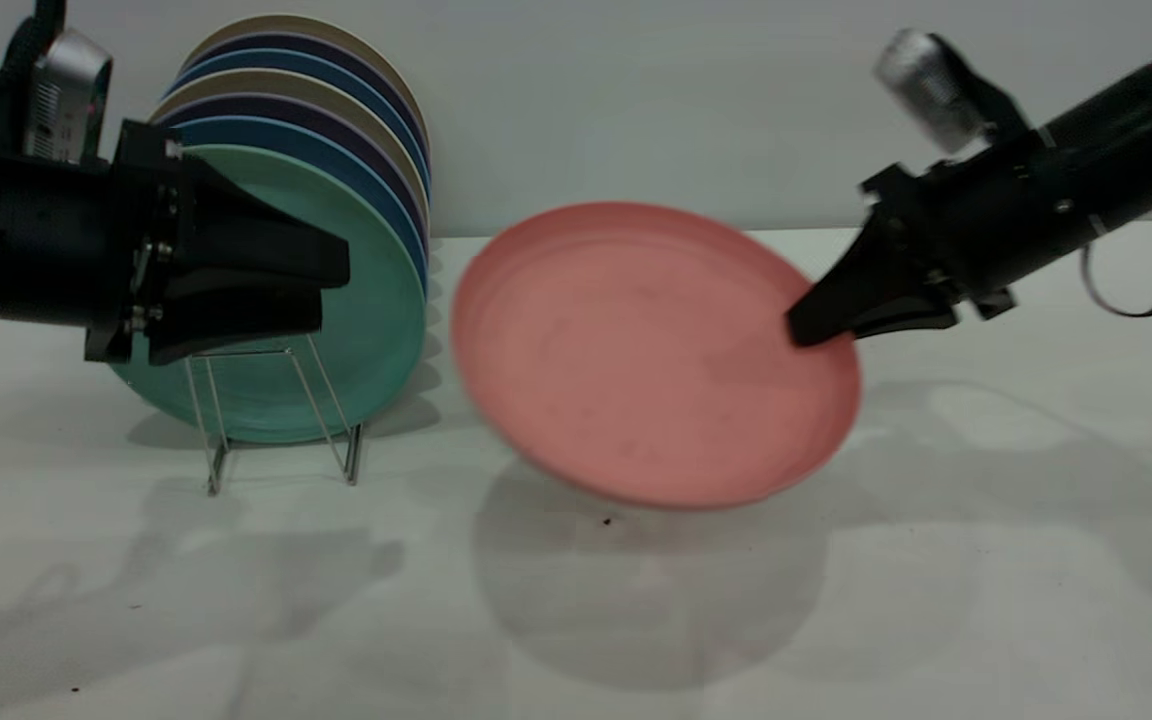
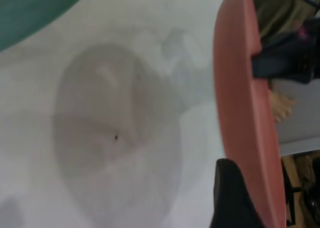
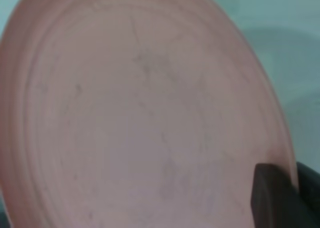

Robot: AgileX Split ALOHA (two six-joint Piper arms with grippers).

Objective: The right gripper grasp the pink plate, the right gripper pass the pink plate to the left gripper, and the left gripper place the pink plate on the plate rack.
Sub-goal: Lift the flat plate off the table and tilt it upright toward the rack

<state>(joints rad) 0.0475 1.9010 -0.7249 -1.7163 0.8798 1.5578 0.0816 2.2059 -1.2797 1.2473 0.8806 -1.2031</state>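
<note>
An empty wire slot (image 1: 274, 406) is visible in front of the green plate, so the pink plate (image 1: 657, 355) will slip in and stand up straight when I lower it.
My right gripper (image 1: 808, 330) is shut on the right rim of the pink plate (image 1: 651, 355) and holds it tilted, clear of the table, in the middle. In the right wrist view the plate (image 3: 140, 118) fills the picture, with one finger (image 3: 270, 198) over its rim. My left gripper (image 1: 334, 290) is open and empty at the left, level with the plate and a short way from its left rim. The left wrist view shows the plate (image 2: 240, 87) edge-on beyond one finger (image 2: 232, 203). The plate rack (image 1: 281, 400) stands behind the left gripper.
The rack holds several upright plates, a green plate (image 1: 376, 330) at the front, then blue, purple and beige ones (image 1: 336, 90). The green plate also shows in the left wrist view (image 2: 35, 7). The white table (image 1: 576, 620) lies bare in front.
</note>
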